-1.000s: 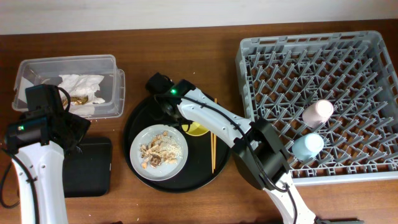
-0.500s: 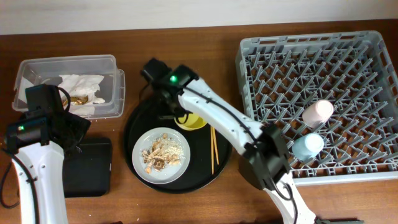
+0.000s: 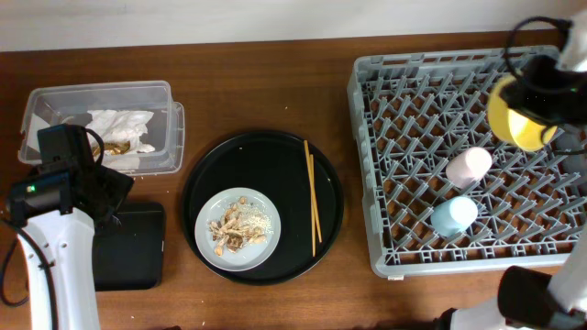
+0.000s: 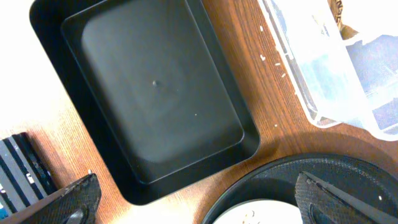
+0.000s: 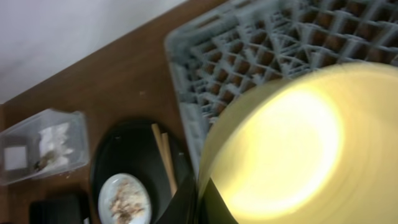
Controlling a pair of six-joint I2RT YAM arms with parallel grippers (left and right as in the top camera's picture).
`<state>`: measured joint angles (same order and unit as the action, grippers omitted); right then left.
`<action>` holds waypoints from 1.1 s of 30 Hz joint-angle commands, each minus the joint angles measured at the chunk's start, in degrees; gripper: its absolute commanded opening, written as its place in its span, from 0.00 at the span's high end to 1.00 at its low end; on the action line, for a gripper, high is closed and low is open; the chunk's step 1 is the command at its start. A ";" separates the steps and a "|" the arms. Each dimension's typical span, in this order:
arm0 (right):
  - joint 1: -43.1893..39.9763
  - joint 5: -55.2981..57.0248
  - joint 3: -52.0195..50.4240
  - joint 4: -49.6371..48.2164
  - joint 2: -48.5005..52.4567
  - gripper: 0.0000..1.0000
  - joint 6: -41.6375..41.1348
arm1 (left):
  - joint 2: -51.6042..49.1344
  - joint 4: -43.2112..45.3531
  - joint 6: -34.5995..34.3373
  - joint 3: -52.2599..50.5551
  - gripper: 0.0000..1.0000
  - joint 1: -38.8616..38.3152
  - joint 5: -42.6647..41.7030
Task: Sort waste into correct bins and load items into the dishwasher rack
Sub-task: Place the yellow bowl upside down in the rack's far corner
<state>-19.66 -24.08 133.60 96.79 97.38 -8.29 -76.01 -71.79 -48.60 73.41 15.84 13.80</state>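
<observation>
The yellow bowl (image 3: 515, 117) hangs on edge beyond the pink cup, so next my right gripper swings it left and outward to set it face down over the rack's open pegs (image 3: 461, 103) behind the cup.
My right gripper (image 3: 543, 92) is shut on the rim of the yellow bowl (image 3: 515, 115) and holds it on edge above the right side of the grey dishwasher rack (image 3: 413, 101). In the right wrist view the bowl (image 5: 298, 143) fills the frame beside my fingers (image 5: 199, 202). A pink cup (image 3: 468, 166) and a light-blue cup (image 3: 454, 215) lie in the rack. The pale-grey plate (image 3: 213, 249) with food scraps (image 3: 235, 225) and the chopsticks (image 3: 312, 197) lie on the round black tray (image 3: 275, 165). My left gripper (image 4: 199, 199) is open and empty over the shallow black tray (image 4: 155, 93).
The clear box (image 3: 55, 101) at the far left holds white napkins (image 3: 119, 124) and a brown wrapper. The shallow black tray (image 3: 133, 247) lies just in front of it. The clear box's corner (image 4: 329, 74) shows in the left wrist view.
My right gripper has lifted the yellow bowl off the round tray and carried it right, over the rack. The left arm has not moved.
</observation>
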 commanded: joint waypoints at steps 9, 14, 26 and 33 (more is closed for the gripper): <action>-27.96 -62.23 -29.88 -3.98 19.65 0.96 39.63 | 0.26 -0.09 0.72 0.20 0.01 0.15 0.59; -17.92 -64.85 -29.81 -24.55 24.04 0.96 32.70 | 0.26 -0.09 0.72 0.20 0.01 0.15 0.59; -6.69 -50.66 -32.26 -69.16 25.11 0.96 -15.15 | 0.26 -0.09 0.72 0.20 0.01 0.15 0.59; -6.97 -51.74 -32.35 -66.79 30.58 0.96 -14.53 | 0.26 -0.09 0.72 0.20 0.01 0.15 0.59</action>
<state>-26.37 -76.01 101.75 29.82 125.40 -23.40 -76.01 -71.81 -48.60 73.38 15.84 13.96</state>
